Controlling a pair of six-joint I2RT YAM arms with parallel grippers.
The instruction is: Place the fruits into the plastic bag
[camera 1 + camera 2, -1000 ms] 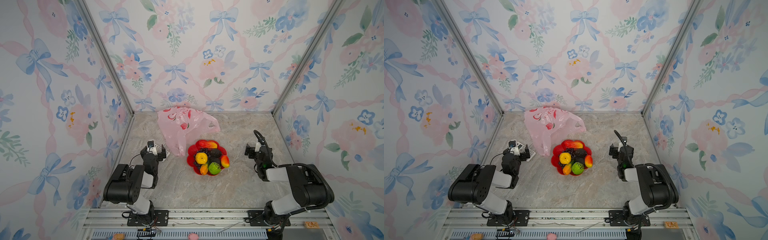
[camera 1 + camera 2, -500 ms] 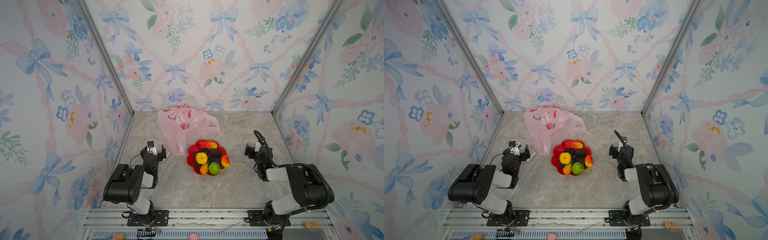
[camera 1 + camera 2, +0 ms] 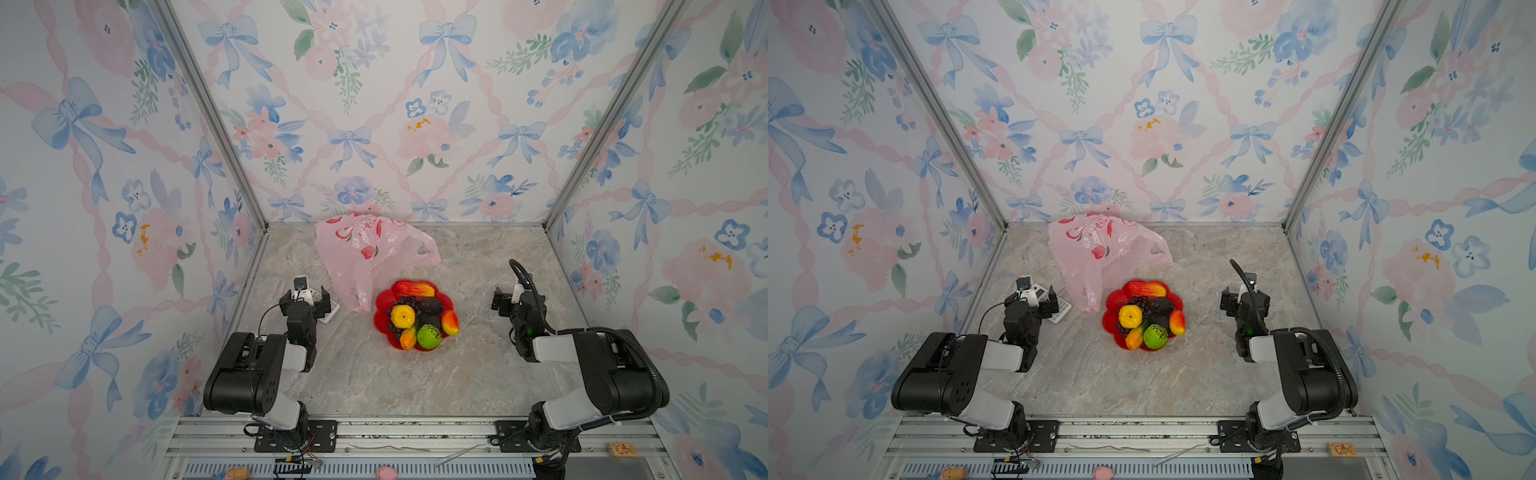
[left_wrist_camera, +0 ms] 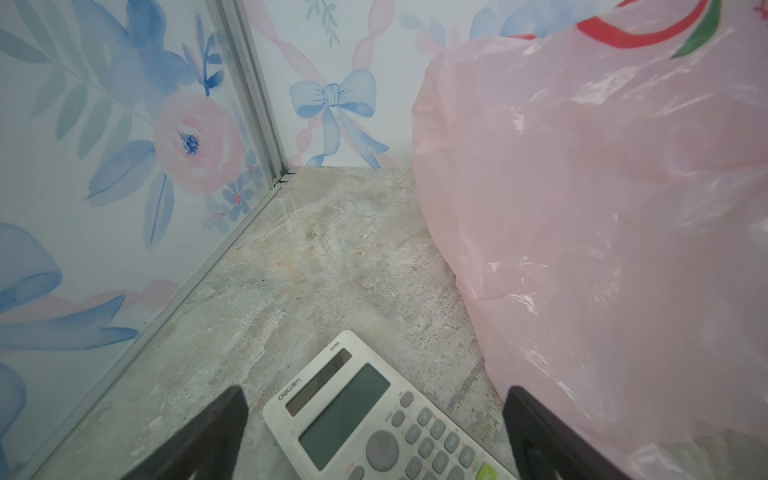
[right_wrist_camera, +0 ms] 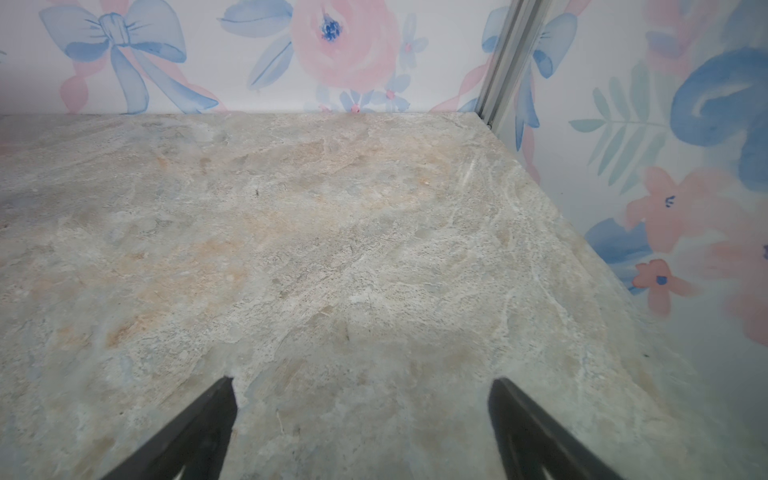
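Note:
I should first take one handle (image 3: 361, 302), the one close to the red plate, with my left gripper and the far handle (image 3: 430, 254) with my right gripper, because the plastic bag lies crumpled.
The fruits lie heaped on a red flower-shaped plate (image 3: 381, 301) mid-table: a yellow round one (image 3: 402, 316), a green round one (image 3: 429, 336), two red-yellow mangoes (image 3: 415, 288), dark grapes (image 3: 405, 301) and a blackish oval (image 3: 431, 306). The pink plastic bag (image 3: 365, 249) lies crumpled behind the plate, one handle hanging down to the plate's left edge. My left gripper (image 3: 307, 300) stands open, left of the bag, over a calculator; the bag (image 4: 602, 208) fills one side of its wrist view. My right gripper (image 3: 515, 301) stands open and empty, right of the plate, above bare table (image 5: 363, 380).
A white calculator (image 4: 353, 415) lies on the table between and under the left fingers, close to the bag's edge. Patterned walls close in the left, back and right sides. A metal rail (image 3: 374, 428) runs along the front edge.

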